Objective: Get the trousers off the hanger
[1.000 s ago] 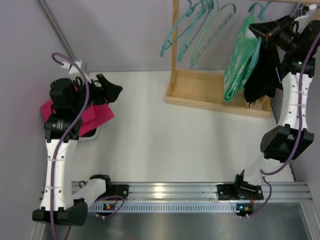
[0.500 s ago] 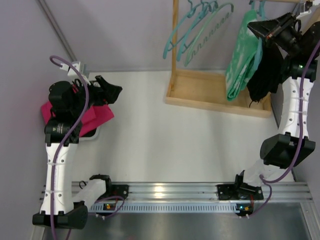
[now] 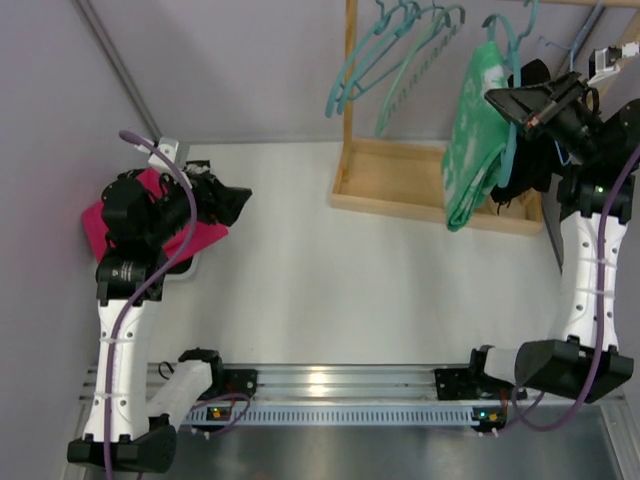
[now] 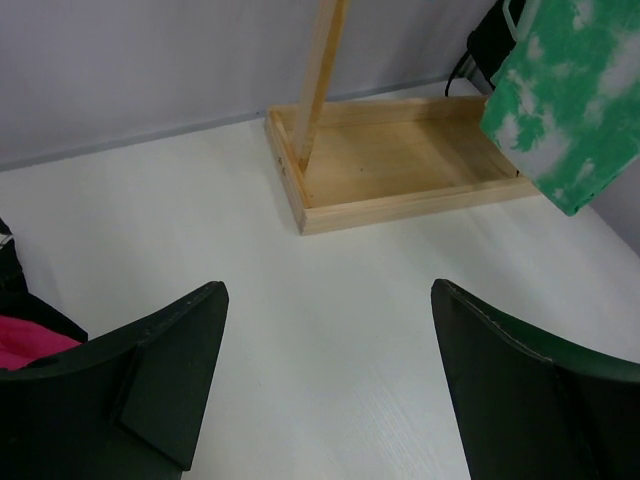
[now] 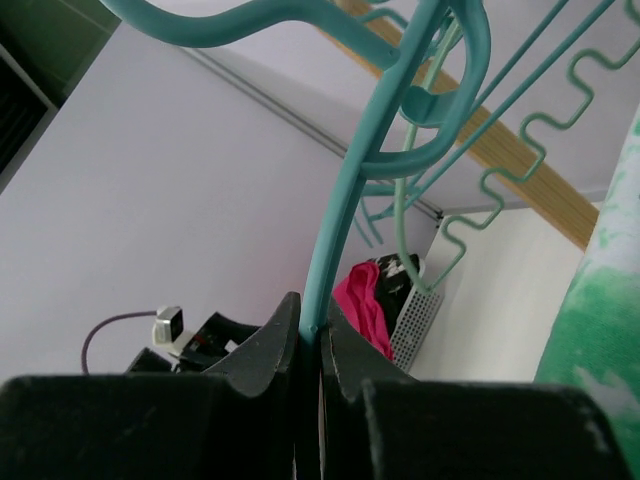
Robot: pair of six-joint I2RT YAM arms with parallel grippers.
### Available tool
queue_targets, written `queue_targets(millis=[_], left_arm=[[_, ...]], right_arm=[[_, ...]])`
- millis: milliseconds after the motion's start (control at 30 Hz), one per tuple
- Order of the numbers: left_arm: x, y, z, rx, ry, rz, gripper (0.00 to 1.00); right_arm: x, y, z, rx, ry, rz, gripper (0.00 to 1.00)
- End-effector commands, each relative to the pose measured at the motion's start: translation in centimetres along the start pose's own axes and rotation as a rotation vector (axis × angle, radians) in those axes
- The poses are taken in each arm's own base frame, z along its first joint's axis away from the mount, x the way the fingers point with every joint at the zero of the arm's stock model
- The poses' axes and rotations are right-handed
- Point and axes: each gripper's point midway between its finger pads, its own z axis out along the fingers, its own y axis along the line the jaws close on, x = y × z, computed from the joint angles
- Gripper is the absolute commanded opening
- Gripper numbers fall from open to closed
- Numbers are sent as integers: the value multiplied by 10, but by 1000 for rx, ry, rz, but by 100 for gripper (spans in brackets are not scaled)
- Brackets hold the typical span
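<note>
I should now move my left gripper toward the trousers and close it on their edge (image 3: 455,165), as my right gripper is on the hanger and the trousers' lower end (image 3: 464,203) is hanging free.
The mint-green trousers (image 3: 473,130) with white blotches hang folded from a teal hanger (image 3: 508,60) at the top right, in front of the wooden rack. My right gripper (image 3: 500,103) is shut on the hanger's stem; in the right wrist view the teal stem (image 5: 345,210) runs up from between the closed fingers (image 5: 272,345) to its hook. A strip of the trousers (image 5: 600,320) shows at that view's right edge. My left gripper (image 3: 240,198) is open and empty at the far left, above the table; the trousers' lower end (image 4: 570,100) shows in its view.
A wooden rack with a tray base (image 3: 430,190) and upright post (image 3: 351,90) holds several empty teal hangers (image 3: 395,55). A black garment (image 3: 535,150) hangs behind the trousers. A magenta cloth (image 3: 165,230) lies in a bin at the left.
My right gripper has come toward the front with the hanger and trousers, away from the rack's rail. My left arm has shifted slightly right.
</note>
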Motion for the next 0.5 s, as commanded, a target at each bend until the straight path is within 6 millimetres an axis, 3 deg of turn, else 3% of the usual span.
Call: queue_targets(millis=[0, 33, 100, 233, 333, 433, 467], left_arm=[[-11, -17, -2, 120, -69, 170, 88], [-5, -17, 0, 132, -61, 180, 89], [1, -25, 1, 167, -64, 226, 89], [17, -36, 16, 192, -67, 307, 91], [27, -78, 33, 290, -89, 342, 93], [34, -100, 51, 321, -93, 369, 95], [32, -118, 54, 346, -126, 385, 95]], right_arm=[[15, 78, -27, -169, -55, -253, 0], [21, 87, -34, -178, -63, -266, 0], [26, 79, -38, -152, -74, -228, 0], [41, 84, -54, -133, -120, -206, 0], [44, 79, -62, -92, -167, -186, 0], [44, 80, -69, -59, -214, -158, 0], [43, 79, -71, -46, -228, -151, 0]])
